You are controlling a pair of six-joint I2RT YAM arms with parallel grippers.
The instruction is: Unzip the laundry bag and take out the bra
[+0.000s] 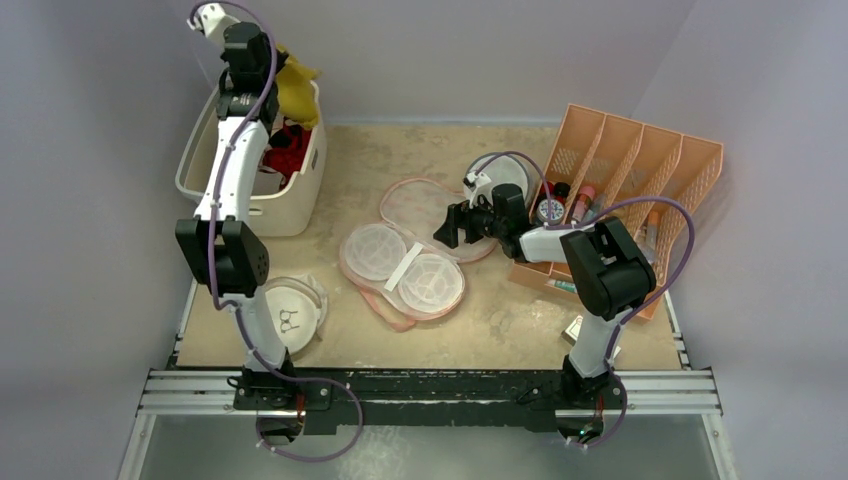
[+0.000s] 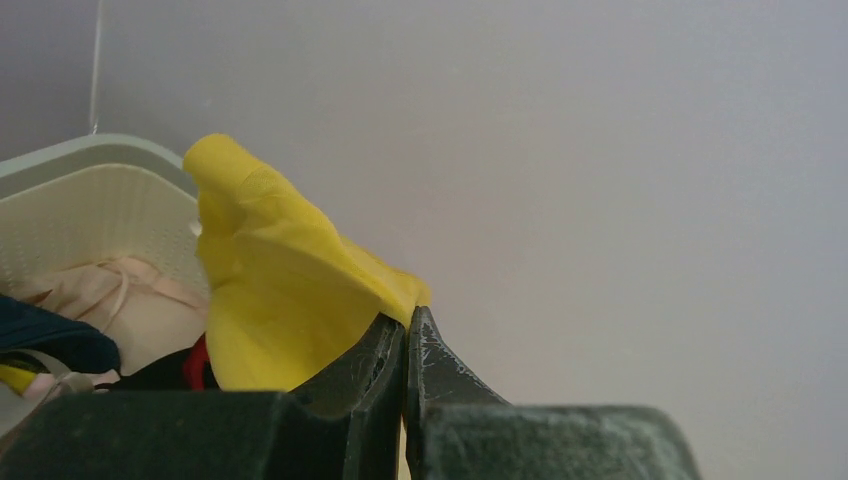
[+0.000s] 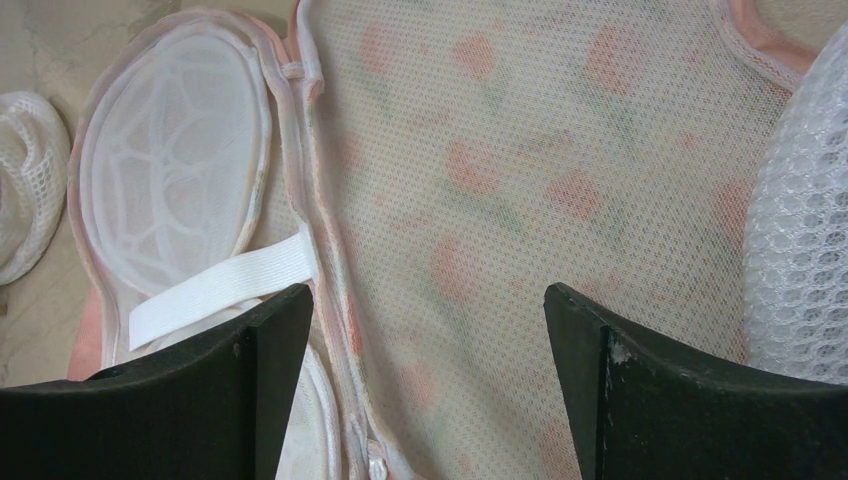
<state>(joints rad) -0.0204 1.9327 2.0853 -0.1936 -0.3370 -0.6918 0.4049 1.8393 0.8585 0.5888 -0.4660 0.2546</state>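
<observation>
My left gripper is holding the mustard-yellow bra [image 1: 297, 92], which hangs free over the open white basket. It should keep lowering the bra and let it go onto the garments inside [image 1: 288, 150].
The laundry bag [image 1: 405, 255] lies opened flat in the middle of the table, its two pale mesh lobes up, a white strap across them, and its flap [image 1: 420, 205] folded back. In the right wrist view its mesh inside [image 3: 480, 200] with faint flower print fills the frame. My right gripper [image 1: 448, 228] hovers open just above the flap [image 3: 428, 300], holding nothing. My left gripper [image 1: 262, 62] is raised over the white basket [image 1: 196, 160] at the back left and is shut on the mustard-yellow bra [image 1: 297, 88], which hangs beside the jaws [image 2: 280, 280].
The white basket holds red [image 1: 287, 148], dark and pale garments [image 2: 120, 300]. A round white mesh bag with a bra icon [image 1: 290, 315] lies by the left arm's base. An orange file rack [image 1: 625, 190] with small items stands at the right. A white mesh drum [image 3: 800, 260] is next to the flap.
</observation>
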